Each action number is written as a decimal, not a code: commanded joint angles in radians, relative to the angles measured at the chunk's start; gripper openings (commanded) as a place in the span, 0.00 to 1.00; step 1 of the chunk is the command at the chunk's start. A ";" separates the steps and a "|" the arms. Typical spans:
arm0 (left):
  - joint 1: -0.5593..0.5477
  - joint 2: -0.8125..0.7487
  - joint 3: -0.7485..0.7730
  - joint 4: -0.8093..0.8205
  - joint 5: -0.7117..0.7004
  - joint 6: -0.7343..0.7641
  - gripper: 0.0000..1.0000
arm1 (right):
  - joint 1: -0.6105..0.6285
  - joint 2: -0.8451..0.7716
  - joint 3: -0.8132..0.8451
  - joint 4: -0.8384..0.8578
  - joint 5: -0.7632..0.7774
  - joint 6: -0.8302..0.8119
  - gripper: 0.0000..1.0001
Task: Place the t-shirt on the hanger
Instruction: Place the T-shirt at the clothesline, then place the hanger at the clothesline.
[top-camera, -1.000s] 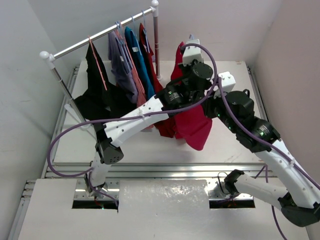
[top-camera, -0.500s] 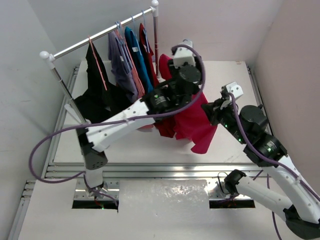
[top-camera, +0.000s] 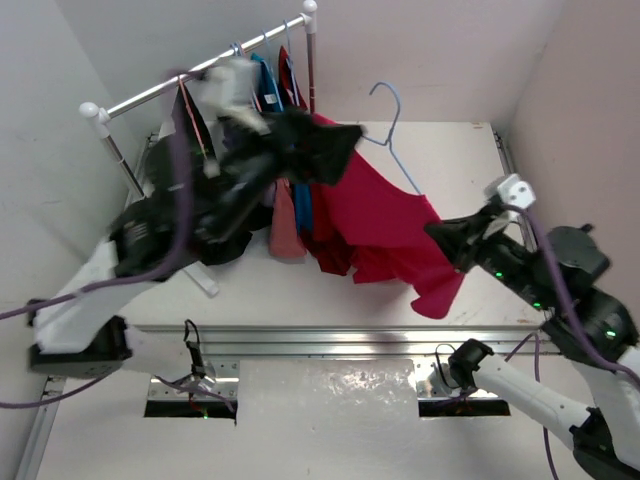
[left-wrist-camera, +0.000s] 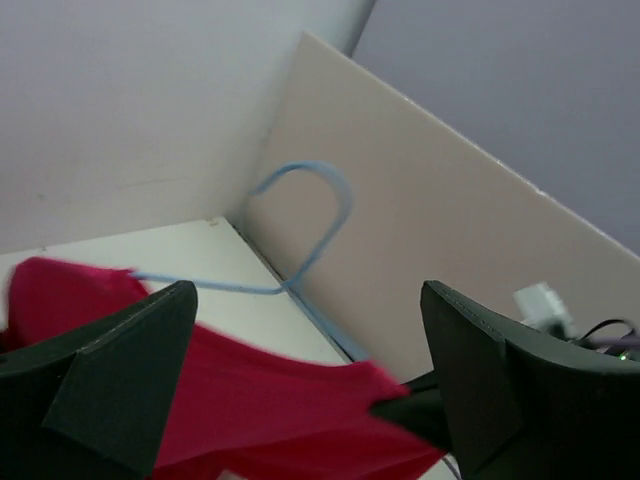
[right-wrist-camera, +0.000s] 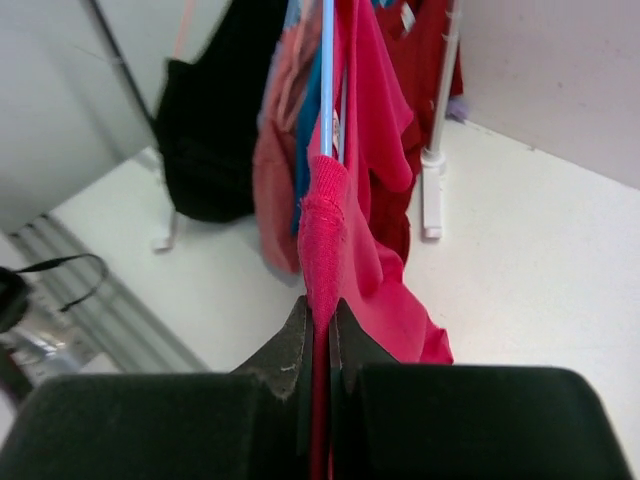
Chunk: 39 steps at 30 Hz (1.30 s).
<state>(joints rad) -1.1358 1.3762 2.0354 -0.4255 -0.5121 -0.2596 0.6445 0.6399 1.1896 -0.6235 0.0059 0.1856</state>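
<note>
The pale blue hanger's way (top-camera: 392, 125) to the rack's rail (top-camera: 143, 97) is blocked by my left arm, so next my left gripper moves back before my right gripper hangs the t-shirt.
The magenta t-shirt (top-camera: 375, 215) hangs stretched over the pale blue hanger (top-camera: 392, 115), whose hook rises free above it. My right gripper (top-camera: 442, 237) is shut on the shirt's right edge; in the right wrist view the jaws (right-wrist-camera: 320, 318) pinch a fabric fold (right-wrist-camera: 325, 230), and the hanger wire (right-wrist-camera: 326, 70) runs straight up from it. My left gripper (top-camera: 318, 143), blurred, stands open at the shirt's upper left. In the left wrist view its fingers (left-wrist-camera: 120, 380) are wide apart and hold nothing, with the t-shirt (left-wrist-camera: 250, 400) and hanger hook (left-wrist-camera: 315, 185) beyond them.
A clothes rack (top-camera: 150, 93) at the back left carries a black shirt (right-wrist-camera: 215, 130), a salmon shirt (top-camera: 286, 225), teal and dark red ones. Its upright pole (top-camera: 312, 70) stands just left of the hanger. Walls close in at the back and the right.
My left gripper opened, let go of the shirt and swung left toward the rack. My right gripper pulled the shirt's edge rightward and nearer, and the left arm's moving away uncovered the hanger hook.
</note>
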 joint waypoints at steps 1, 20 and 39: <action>0.001 -0.243 -0.155 -0.102 -0.018 -0.003 0.93 | 0.001 0.019 0.226 -0.097 -0.075 0.027 0.00; 0.005 -0.748 -0.714 -0.892 -0.767 -0.672 0.99 | 0.000 0.336 0.701 -0.046 -0.708 0.391 0.00; 0.084 -1.208 -0.922 -0.202 -0.671 -0.228 1.00 | 0.239 0.647 0.511 0.322 -0.342 0.493 0.00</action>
<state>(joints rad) -1.0584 0.1364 1.1477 -0.7692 -1.2160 -0.5976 0.7715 1.1839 1.6409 -0.4068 -0.4881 0.7589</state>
